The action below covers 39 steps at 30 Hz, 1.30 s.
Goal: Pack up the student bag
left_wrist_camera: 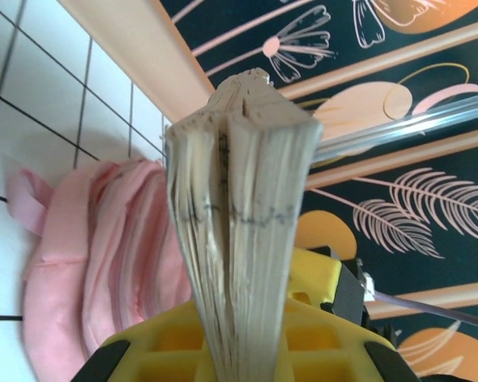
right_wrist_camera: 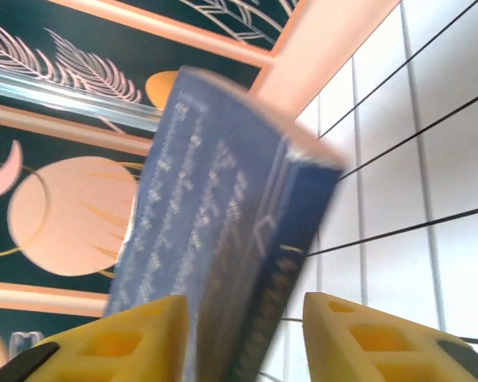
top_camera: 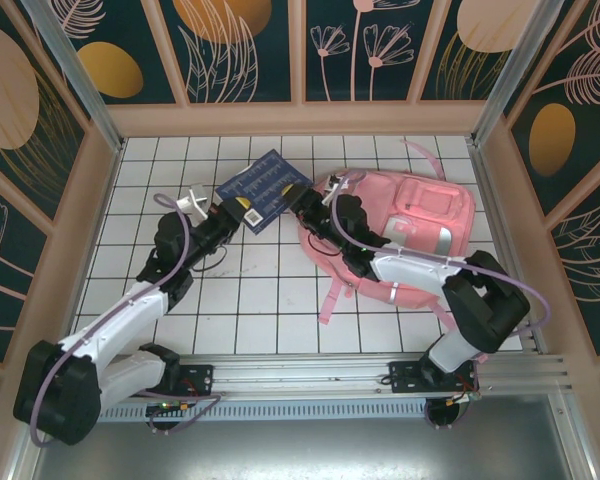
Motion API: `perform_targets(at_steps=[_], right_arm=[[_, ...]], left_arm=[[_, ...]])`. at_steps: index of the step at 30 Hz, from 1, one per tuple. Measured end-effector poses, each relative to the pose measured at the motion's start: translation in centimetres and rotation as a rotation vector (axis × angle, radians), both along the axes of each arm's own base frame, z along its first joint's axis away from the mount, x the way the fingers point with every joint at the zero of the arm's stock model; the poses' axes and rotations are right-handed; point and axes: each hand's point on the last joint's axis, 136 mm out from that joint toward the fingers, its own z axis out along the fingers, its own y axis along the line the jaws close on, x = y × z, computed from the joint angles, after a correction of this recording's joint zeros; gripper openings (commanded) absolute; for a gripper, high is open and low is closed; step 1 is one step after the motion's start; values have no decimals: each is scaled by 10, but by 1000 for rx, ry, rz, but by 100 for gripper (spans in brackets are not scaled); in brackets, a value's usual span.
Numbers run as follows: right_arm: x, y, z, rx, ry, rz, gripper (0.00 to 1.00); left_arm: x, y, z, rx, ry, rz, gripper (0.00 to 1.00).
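The student bag's front (top_camera: pixel 383 208) is low and slack around its pocket (top_camera: pixel 427 199), so the bag's front will come up and make a wide opening when I lift it.
The student bag (top_camera: pixel 420 225), a large pink backpack, lies on the white tiled floor at the right, and its pink fabric (left_wrist_camera: pixel 80 263) also shows in the left wrist view. A dark blue book (top_camera: pixel 265 188) is held up left of the bag. My left gripper (top_camera: pixel 232 212) is shut on it. In the left wrist view its yellow jaws press on the book's covers, with the page edges (left_wrist_camera: pixel 239 175) facing the camera. My right gripper (top_camera: pixel 302 200) is at the book's other end, by the bag's top. It stands open around the book's spine (right_wrist_camera: pixel 223 215), with a gap beside its right finger (right_wrist_camera: pixel 366 342).
Peach rails and dark floral panels (top_camera: pixel 300 40) wall the tiled floor (top_camera: pixel 250 290) on three sides. A pink strap (top_camera: pixel 332 295) trails from the bag toward the near edge. A metal rail (top_camera: pixel 310 375) with the arm bases runs along the front.
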Motion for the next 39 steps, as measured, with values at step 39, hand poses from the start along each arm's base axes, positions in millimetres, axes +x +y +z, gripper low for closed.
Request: perform_targets(at_steps=[39], right_arm=[[69,-132,-109,-584,406,14,19]], left_arm=[[15,17,-14,460,60,-13,0]])
